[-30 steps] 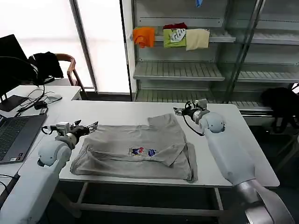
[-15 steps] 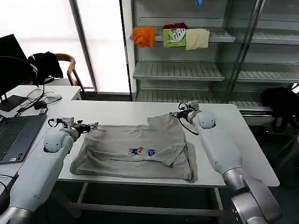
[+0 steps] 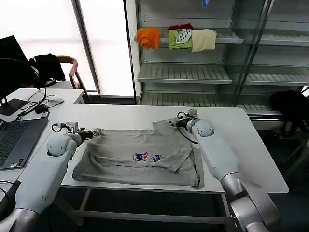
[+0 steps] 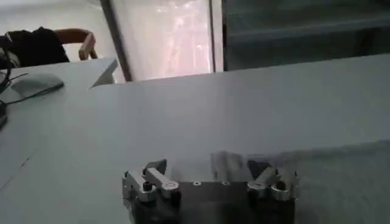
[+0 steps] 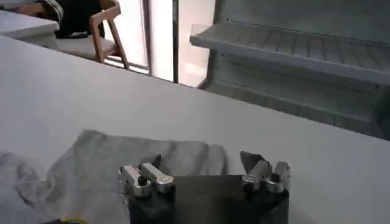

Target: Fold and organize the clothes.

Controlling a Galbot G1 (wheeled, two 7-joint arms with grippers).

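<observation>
The grey shirt's far half (image 3: pixel 130 140) lies limp past the print (image 3: pixel 147 157), so it will fold over and cover the print when the robot brings the corners nearer.
The clothes are one light grey shirt (image 3: pixel 140 150) lying partly folded on the white table (image 3: pixel 231 145), its small coloured print (image 3: pixel 147 157) facing up. My left gripper (image 3: pixel 92 132) is low at the shirt's far left corner, open, with the cloth edge (image 4: pixel 228 164) between its fingers. My right gripper (image 3: pixel 173 123) is at the far right corner over the sleeve, also open. In the right wrist view the grey cloth (image 5: pixel 122 158) lies under and between the spread fingers of the right gripper (image 5: pixel 202 159). The left wrist view has the left gripper (image 4: pixel 207 165) just above the tabletop.
A laptop (image 3: pixel 14 140) sits on the desk to the left. Behind the table stands a shelf unit (image 3: pixel 193 72) with orange, green and cream garments (image 3: pixel 186 38). A chair (image 3: pixel 72 72) with a black garment is at the back left. A dark bag (image 3: pixel 289 104) is at the right.
Both grippers have moved inward and down to the shirt's far corners: the left one rightwards onto the left edge, the right one leftwards onto the sleeve. The shirt has not shifted.
</observation>
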